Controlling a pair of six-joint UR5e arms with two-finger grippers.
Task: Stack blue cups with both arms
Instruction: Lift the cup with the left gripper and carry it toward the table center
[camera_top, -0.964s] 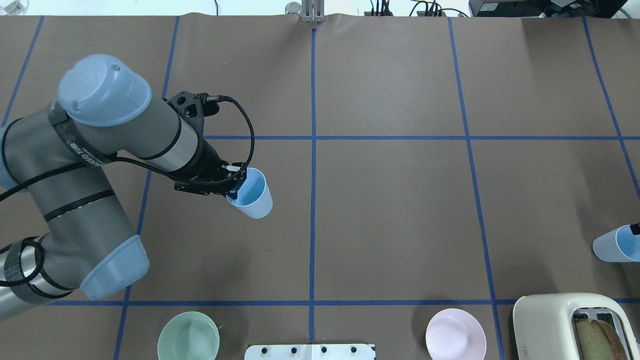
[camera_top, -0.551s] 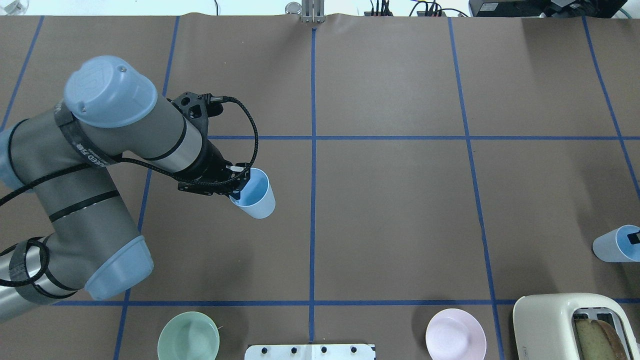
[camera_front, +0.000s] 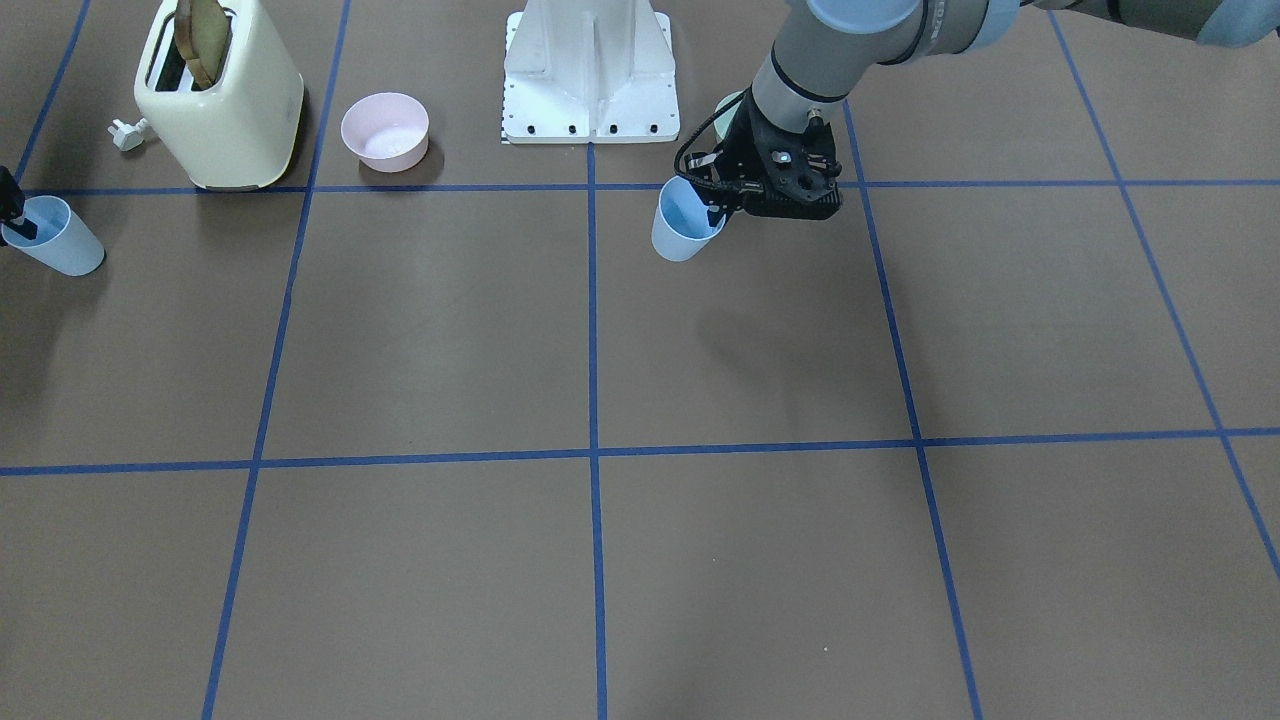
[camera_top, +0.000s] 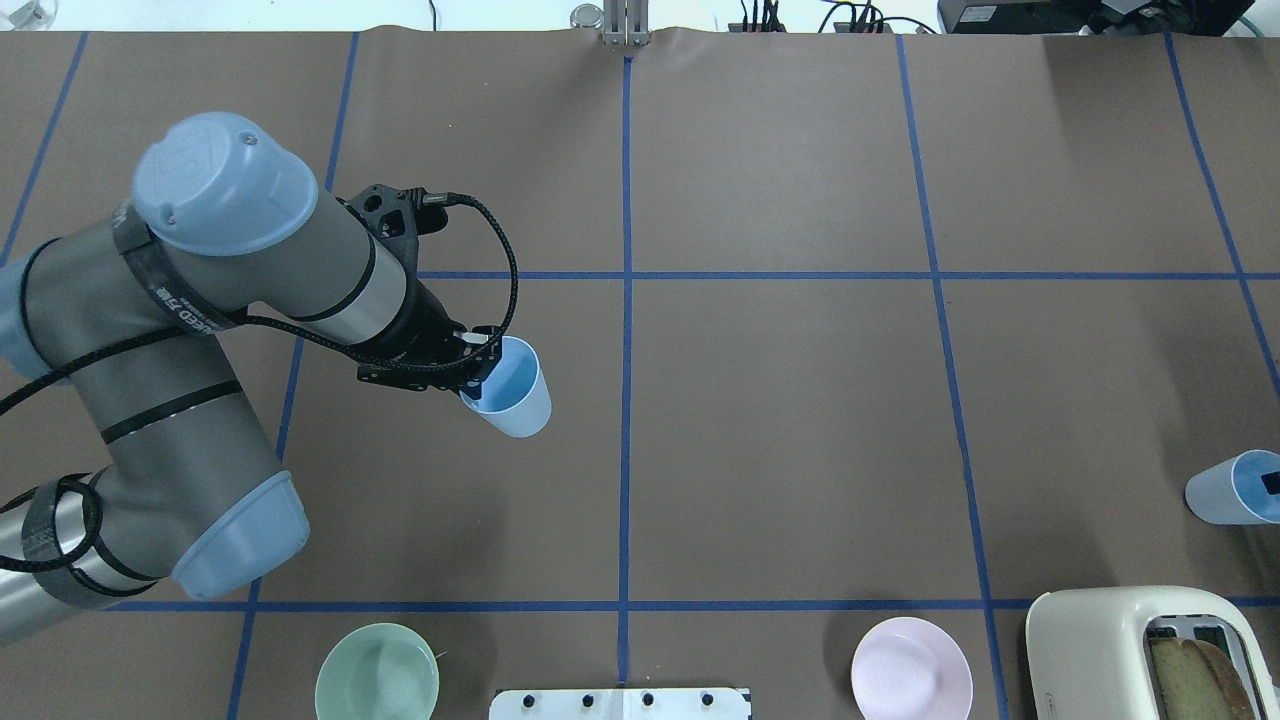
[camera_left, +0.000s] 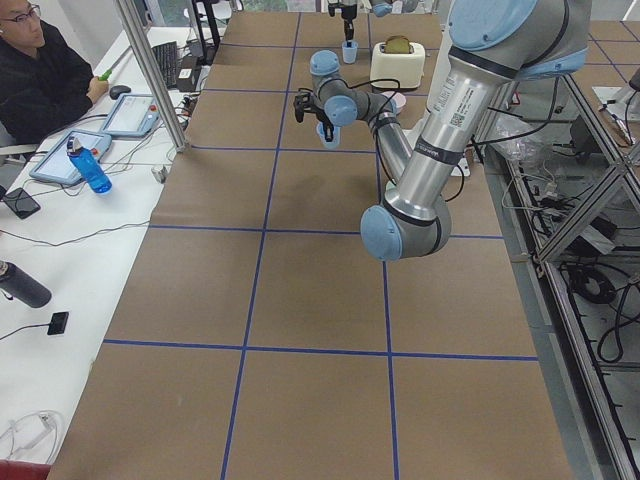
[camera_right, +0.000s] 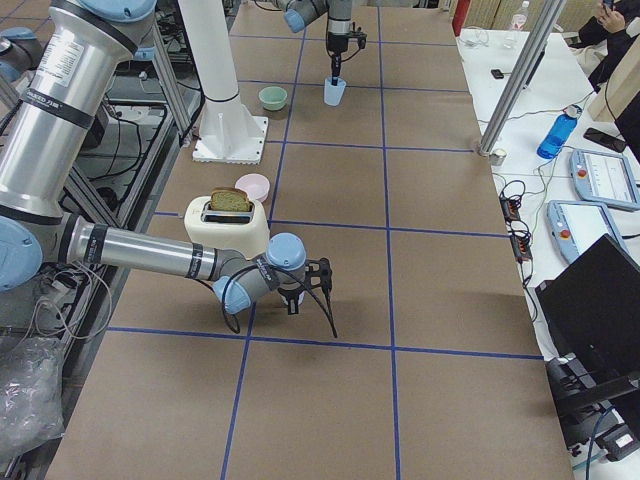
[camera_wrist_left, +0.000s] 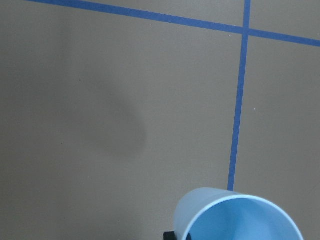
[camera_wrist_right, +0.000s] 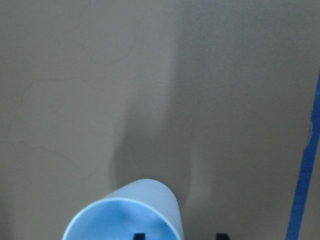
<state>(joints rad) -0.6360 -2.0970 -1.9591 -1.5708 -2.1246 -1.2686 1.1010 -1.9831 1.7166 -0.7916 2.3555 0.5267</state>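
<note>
The second blue cup (camera_front: 55, 235) gets narrower toward its base (camera_front: 89, 259), so I expect it to go down almost to its rim when the robot lowers it into the pale-blue cup.
My left gripper (camera_top: 478, 372) is shut on the rim of a pale-blue cup (camera_top: 507, 395) and holds it above the table, left of the centre line. The cup also shows in the front view (camera_front: 684, 222) and in the left wrist view (camera_wrist_left: 240, 217). The second blue cup (camera_top: 1222, 488) stands at the top view's right edge, also visible in the front view (camera_front: 58, 238). My right gripper (camera_wrist_right: 180, 236) is open and straddles that cup's (camera_wrist_right: 125, 212) wall. One finger (camera_top: 1270, 483) is inside the cup mouth and the other is outside.
A cream toaster (camera_top: 1130, 640) with bread stands at the near right. A pink bowl (camera_top: 910, 668) and a pale green bowl (camera_top: 377, 672) sit either side of the white base stand (camera_front: 590, 75). Blue tape lines grid the brown table.
My left arm has shifted a little to the right with its cup. My right gripper's finger has come down into the mouth of the right cup.
</note>
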